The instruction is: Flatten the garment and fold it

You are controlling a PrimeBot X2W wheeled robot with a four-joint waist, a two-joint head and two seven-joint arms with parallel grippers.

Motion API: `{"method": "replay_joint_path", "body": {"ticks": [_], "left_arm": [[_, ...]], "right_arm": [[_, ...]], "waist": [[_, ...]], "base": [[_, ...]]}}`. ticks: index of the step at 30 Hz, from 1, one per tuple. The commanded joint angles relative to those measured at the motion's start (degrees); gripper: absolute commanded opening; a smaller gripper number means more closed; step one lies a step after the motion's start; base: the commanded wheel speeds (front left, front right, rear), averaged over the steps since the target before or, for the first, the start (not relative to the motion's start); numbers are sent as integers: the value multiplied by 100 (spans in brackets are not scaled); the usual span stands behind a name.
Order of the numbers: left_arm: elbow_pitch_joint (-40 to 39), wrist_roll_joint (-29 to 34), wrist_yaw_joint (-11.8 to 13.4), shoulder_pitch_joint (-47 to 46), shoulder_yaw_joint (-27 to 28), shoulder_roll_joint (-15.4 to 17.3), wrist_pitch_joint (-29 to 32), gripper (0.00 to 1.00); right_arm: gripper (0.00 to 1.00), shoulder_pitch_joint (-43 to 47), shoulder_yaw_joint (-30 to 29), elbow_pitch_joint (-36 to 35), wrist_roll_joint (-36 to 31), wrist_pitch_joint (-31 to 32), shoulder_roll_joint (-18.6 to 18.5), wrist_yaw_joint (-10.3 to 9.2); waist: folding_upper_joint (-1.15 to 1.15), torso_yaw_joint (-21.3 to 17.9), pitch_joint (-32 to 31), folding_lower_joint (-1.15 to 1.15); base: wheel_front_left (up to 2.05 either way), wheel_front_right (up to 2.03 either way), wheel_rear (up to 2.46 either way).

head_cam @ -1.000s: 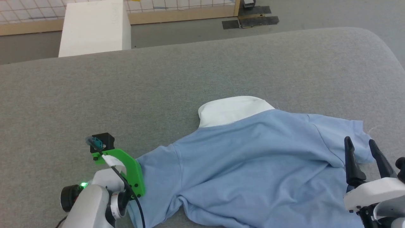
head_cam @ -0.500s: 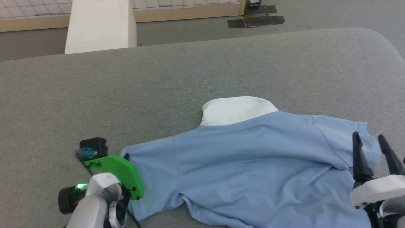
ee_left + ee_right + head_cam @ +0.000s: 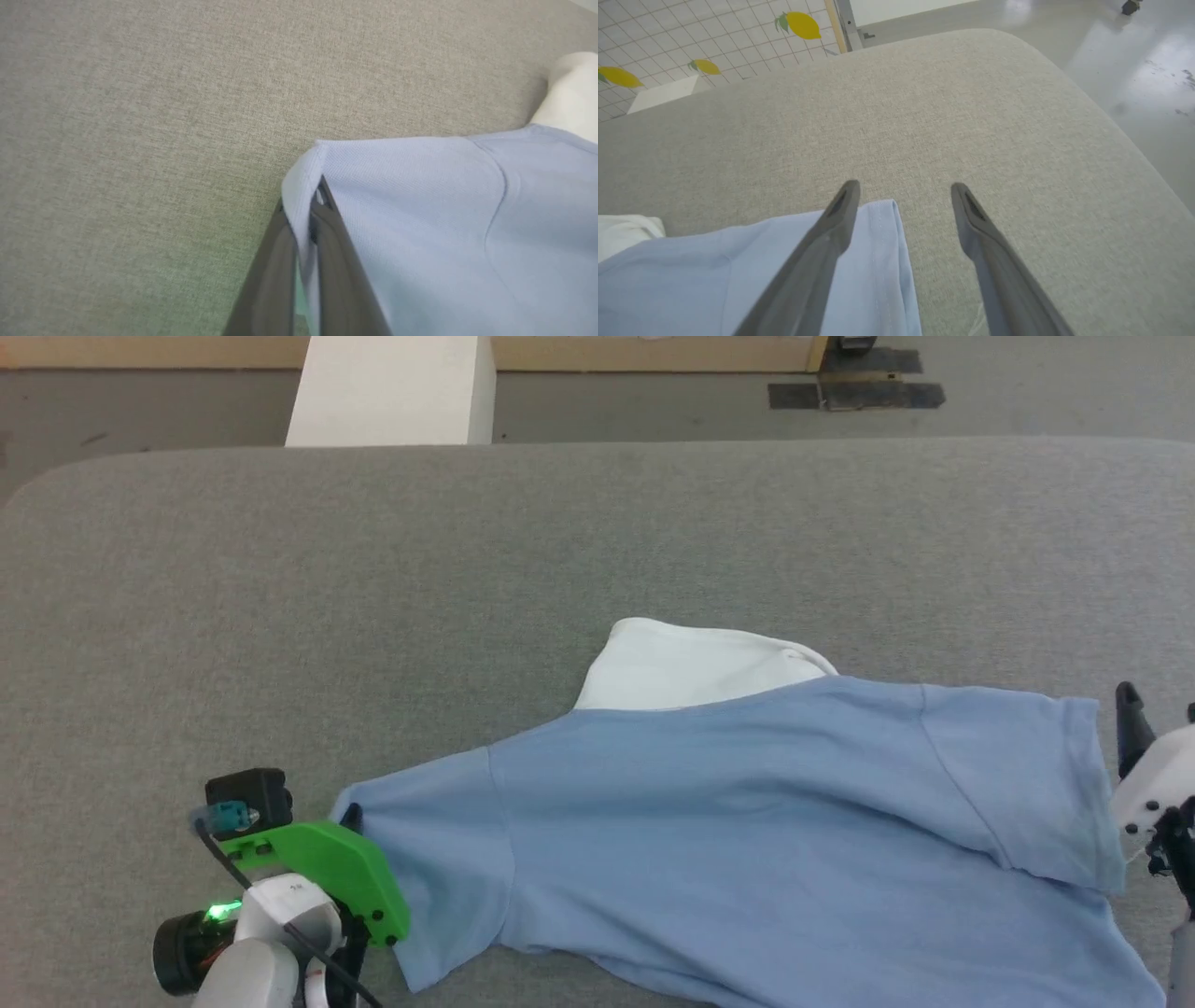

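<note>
I expect the garment (image 3: 728, 829) to show its hidden buttoned front when I lift and fling it, since the white collar (image 3: 695, 666) pokes out past a plain back.
The garment (image 3: 747, 821), a light blue short-sleeved shirt with a white collar (image 3: 691, 667), lies spread over the lower middle and right of the grey table. My left gripper (image 3: 351, 818) is at the shirt's left sleeve. In the left wrist view, the left gripper (image 3: 310, 210) is shut on the sleeve hem, and the garment (image 3: 444, 210) stretches off to the right. My right gripper (image 3: 904, 189) stands open over the right sleeve's edge, one finger above the garment (image 3: 714, 270), the other above bare table. The right gripper (image 3: 1159, 705) also shows at the head view's right edge.
The grey padded table (image 3: 560, 541) stretches wide beyond the shirt, with a rounded corner (image 3: 1064, 70) at the far right. On the floor behind it stand a white box (image 3: 392, 387) and dark mats (image 3: 854, 392). A tiled wall with lemon shapes (image 3: 803, 23) lies further back.
My left gripper has shut on the left sleeve hem and drawn it leftward, so the shirt lies flatter. The right gripper stays open, now at the right sleeve's edge. The head camera has shifted.
</note>
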Motion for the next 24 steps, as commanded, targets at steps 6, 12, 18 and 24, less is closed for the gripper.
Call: {"method": "replay_joint_path", "body": {"ticks": [6,12,18,24], "left_arm": [[64,-18,-44,-257,-103,-87,-30,0],[104,-49,-72,-341,-168,-126,-23,0],[123,-101,-98,-351,-183,-139,-50,0],[106,-167,-297,-520,-172,-76,-222,0]], "right_arm": [[100,-702,-302,1008,-117,1252,-157,-8],[100,-1037,-263,1399,-171,1987,-241,-8],[0,-1144,-68,1488,-87,2588,-320,-8],[0,-1219,266,1200,192,2706,-429,-8]], "waist": [[0,275,327,0],[0,324,486,0],[0,300,556,0],[0,253,536,0]], "base": [[0,0,0],[0,0,0],[0,0,0],[0,0,0]]}}
